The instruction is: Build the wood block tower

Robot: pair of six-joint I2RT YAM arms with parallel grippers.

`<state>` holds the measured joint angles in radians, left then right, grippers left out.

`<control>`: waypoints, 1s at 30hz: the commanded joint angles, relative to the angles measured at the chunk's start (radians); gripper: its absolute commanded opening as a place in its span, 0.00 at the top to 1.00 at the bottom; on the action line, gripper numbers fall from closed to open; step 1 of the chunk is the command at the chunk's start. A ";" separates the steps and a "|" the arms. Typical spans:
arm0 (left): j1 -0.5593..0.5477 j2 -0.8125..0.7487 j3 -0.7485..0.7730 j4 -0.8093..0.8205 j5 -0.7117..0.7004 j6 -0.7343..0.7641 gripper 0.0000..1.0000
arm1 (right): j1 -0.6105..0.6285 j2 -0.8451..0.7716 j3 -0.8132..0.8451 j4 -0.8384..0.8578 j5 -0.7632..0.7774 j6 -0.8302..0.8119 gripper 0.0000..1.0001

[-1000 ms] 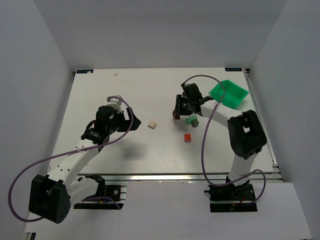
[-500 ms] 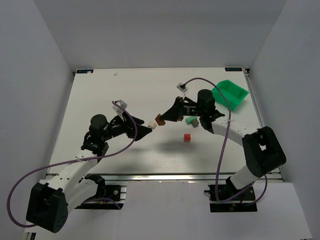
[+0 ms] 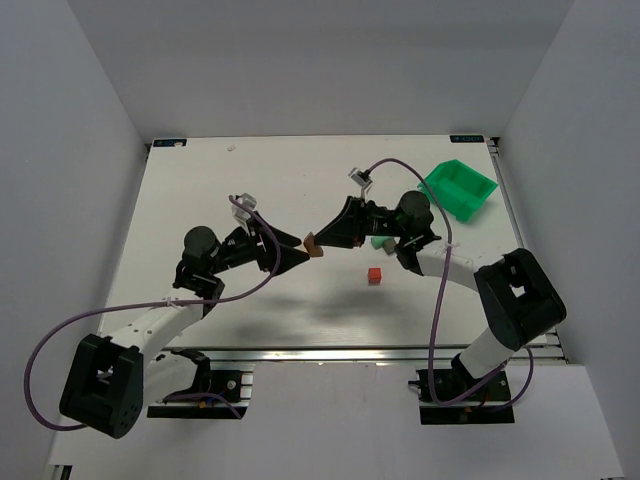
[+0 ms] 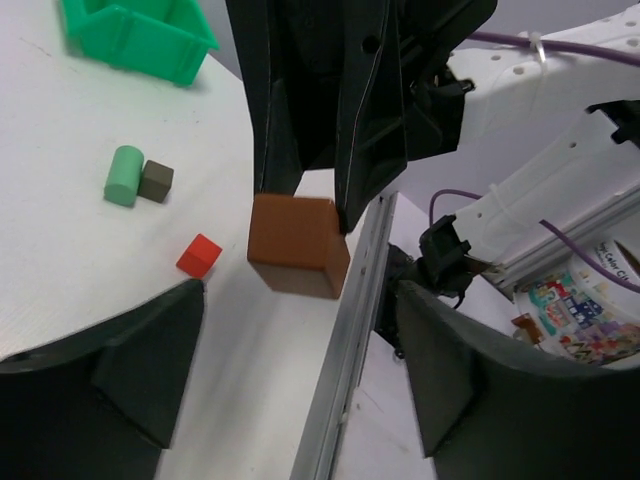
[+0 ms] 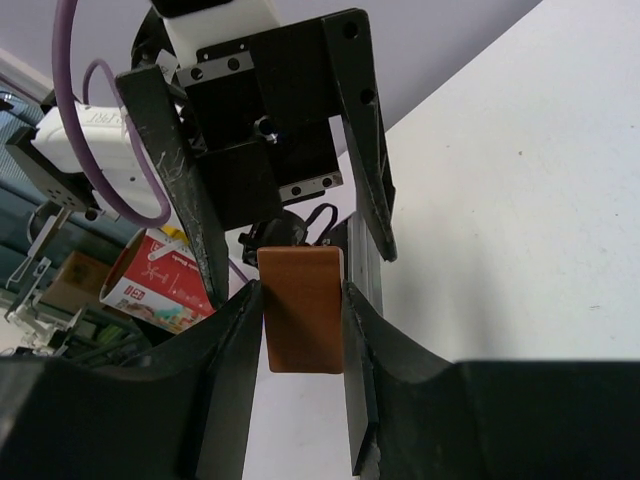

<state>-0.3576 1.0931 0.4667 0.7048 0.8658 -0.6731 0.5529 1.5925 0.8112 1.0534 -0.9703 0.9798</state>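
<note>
The dark brown block (image 3: 314, 246) takes up my right gripper. Next, my left gripper takes that block so that my right gripper is free to bring the red block (image 3: 374, 275) toward the middle.
My right gripper (image 3: 320, 238) is shut on a dark brown block (image 3: 312, 242) and holds it in the air over the table's middle; the block shows between its pads in the right wrist view (image 5: 302, 310). My left gripper (image 3: 296, 258) is open, its tips just left of and below that block, which hangs in front of its jaws (image 4: 298, 245). A red block (image 3: 374, 275), a pale green cylinder (image 4: 123, 175) and a grey-brown block (image 4: 156, 180) lie loose on the table. The cream block is hidden. No stack shows.
A bright green plastic bin (image 3: 460, 188) stands at the back right, also in the left wrist view (image 4: 140, 30). The table's metal front rail (image 4: 350, 330) runs below the left gripper. Both arms reach toward each other over the middle.
My right gripper has carried the brown block left to meet the left gripper. The left arm has reached right. The cream block, seen earlier near the left fingertips, no longer shows.
</note>
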 commanded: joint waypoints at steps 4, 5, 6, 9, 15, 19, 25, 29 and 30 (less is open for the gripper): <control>-0.006 0.014 -0.002 0.117 0.052 -0.063 0.30 | 0.027 -0.009 0.032 0.002 0.035 -0.052 0.87; -0.006 0.011 -0.003 0.119 0.053 -0.065 0.38 | 0.028 -0.009 0.032 0.000 0.036 -0.050 0.87; -0.006 0.007 -0.003 0.114 0.050 -0.065 0.43 | 0.027 -0.009 0.031 -0.001 0.036 -0.052 0.87; -0.006 -0.013 -0.005 0.101 0.050 -0.057 0.59 | 0.031 -0.008 0.029 0.003 0.041 -0.049 0.87; -0.006 -0.039 0.006 0.064 0.042 -0.036 0.69 | 0.039 -0.009 0.036 0.014 0.051 -0.052 0.85; -0.006 -0.038 0.006 0.082 0.048 -0.042 0.77 | 0.048 -0.003 0.049 0.008 0.032 -0.058 0.76; -0.006 -0.061 0.064 -0.092 -0.045 0.009 0.98 | 0.032 -0.008 0.054 -0.042 0.031 -0.055 0.39; -0.006 -0.094 0.128 -0.429 -0.216 0.064 1.00 | -0.010 -0.011 0.046 -0.090 0.044 -0.043 0.21; -0.006 -0.104 0.136 -0.462 -0.243 0.070 1.00 | -0.025 -0.012 0.043 -0.107 0.047 -0.047 0.20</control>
<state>-0.3630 1.0348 0.5461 0.4725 0.7628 -0.6601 0.5629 1.5921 0.8291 0.9771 -0.9443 0.9401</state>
